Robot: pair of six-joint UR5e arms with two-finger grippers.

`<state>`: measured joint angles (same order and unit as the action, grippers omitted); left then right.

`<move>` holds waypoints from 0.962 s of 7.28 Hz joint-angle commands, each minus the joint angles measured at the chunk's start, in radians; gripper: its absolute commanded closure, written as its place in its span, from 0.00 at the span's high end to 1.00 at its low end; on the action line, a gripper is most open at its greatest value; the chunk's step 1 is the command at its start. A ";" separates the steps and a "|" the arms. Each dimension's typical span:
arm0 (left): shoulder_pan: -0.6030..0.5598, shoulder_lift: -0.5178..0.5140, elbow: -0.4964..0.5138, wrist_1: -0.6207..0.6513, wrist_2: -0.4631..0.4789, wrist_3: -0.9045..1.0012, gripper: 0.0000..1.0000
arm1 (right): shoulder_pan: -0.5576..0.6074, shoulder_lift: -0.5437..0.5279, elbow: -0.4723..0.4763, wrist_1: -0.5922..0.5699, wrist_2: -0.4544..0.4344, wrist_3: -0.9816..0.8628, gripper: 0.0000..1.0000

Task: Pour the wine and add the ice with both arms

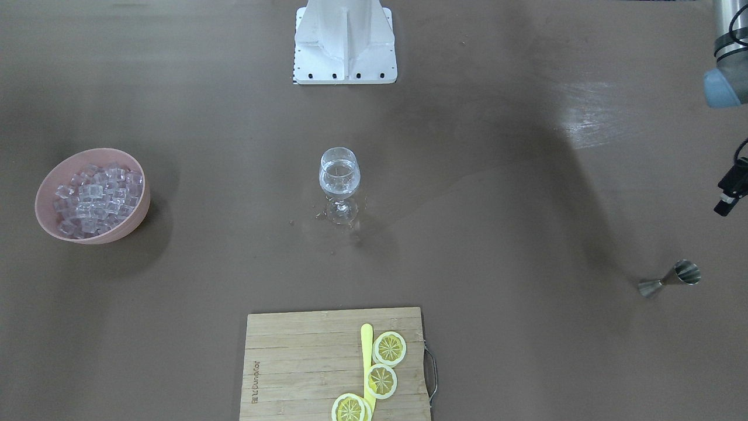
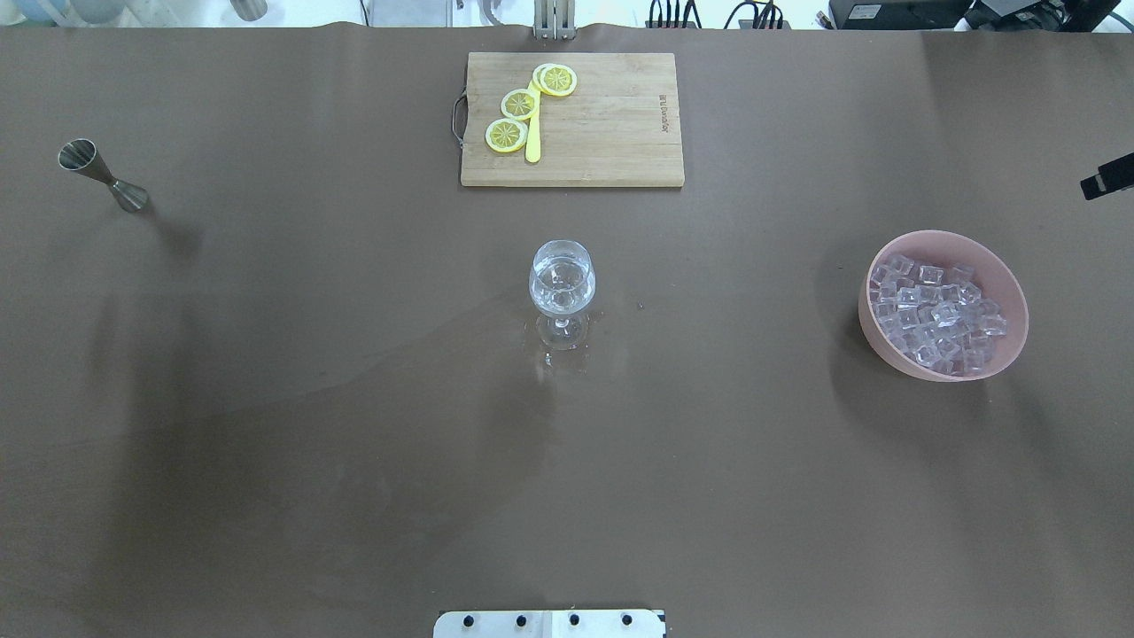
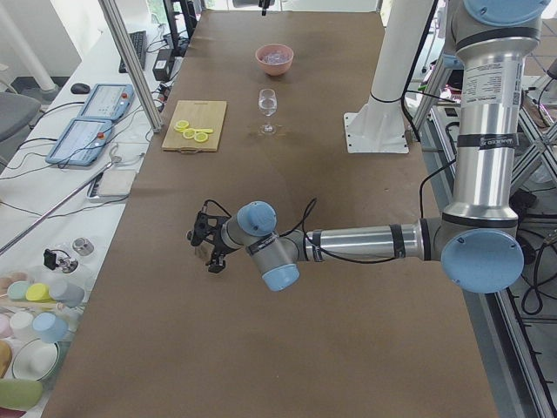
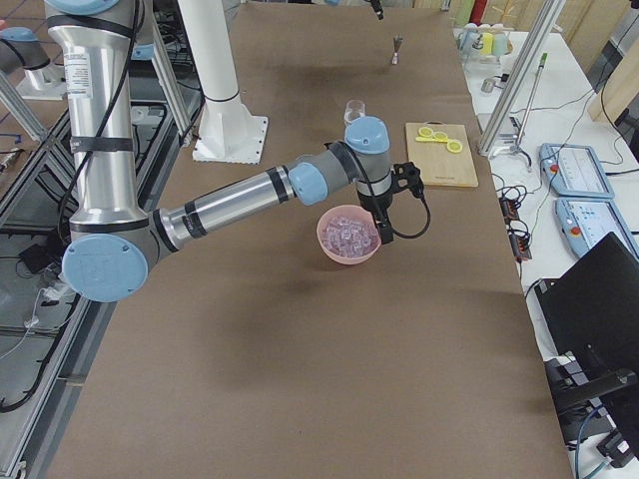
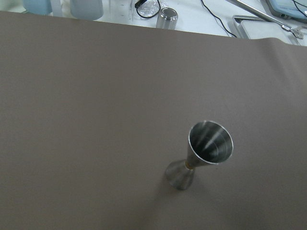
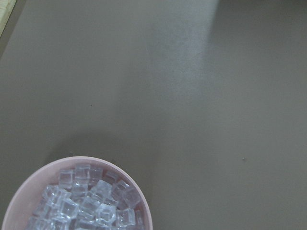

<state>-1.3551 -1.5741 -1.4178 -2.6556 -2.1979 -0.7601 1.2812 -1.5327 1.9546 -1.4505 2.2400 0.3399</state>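
Note:
I expect an ice cube (image 1: 99, 190) to come away from its neighbours when I lift it from the pink bowl, because separate edges (image 1: 91, 209) show among the tumbled ice.
A stemmed glass (image 2: 562, 288) stands upright mid-table with a little clear wine (image 1: 339, 173) in it. The ice (image 2: 935, 319) fills a pink bowl (image 2: 873, 332) on the robot's right; it also shows in the right wrist view (image 6: 86, 201). My right gripper (image 4: 384, 225) hovers off to the right of the bowl; only a black tip shows overhead (image 2: 1107, 175). A steel jigger (image 5: 201, 153) stands upright on the robot's left. My left gripper (image 3: 211, 248) hangs just beside and above it. The side views show both grippers open.
A wooden cutting board (image 2: 611, 133) with three lemon slices (image 2: 520, 104) and a yellow knife lies at the far side. Small wet drops lie around the glass foot (image 1: 318, 216). The white base block (image 1: 345, 44) stands at the near side.

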 commanded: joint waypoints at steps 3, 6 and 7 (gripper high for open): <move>-0.099 -0.058 0.007 0.293 -0.046 0.282 0.99 | -0.259 0.016 -0.063 0.007 -0.062 0.174 0.99; -0.102 -0.079 0.002 0.310 -0.039 0.275 0.99 | -0.295 0.029 -0.094 0.009 -0.053 0.186 0.86; -0.102 -0.079 0.000 0.309 -0.039 0.253 0.99 | -0.309 0.029 -0.097 0.007 -0.051 0.192 0.84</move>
<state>-1.4563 -1.6514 -1.4150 -2.3468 -2.2384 -0.4885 0.9878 -1.5071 1.8635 -1.4429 2.1867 0.5233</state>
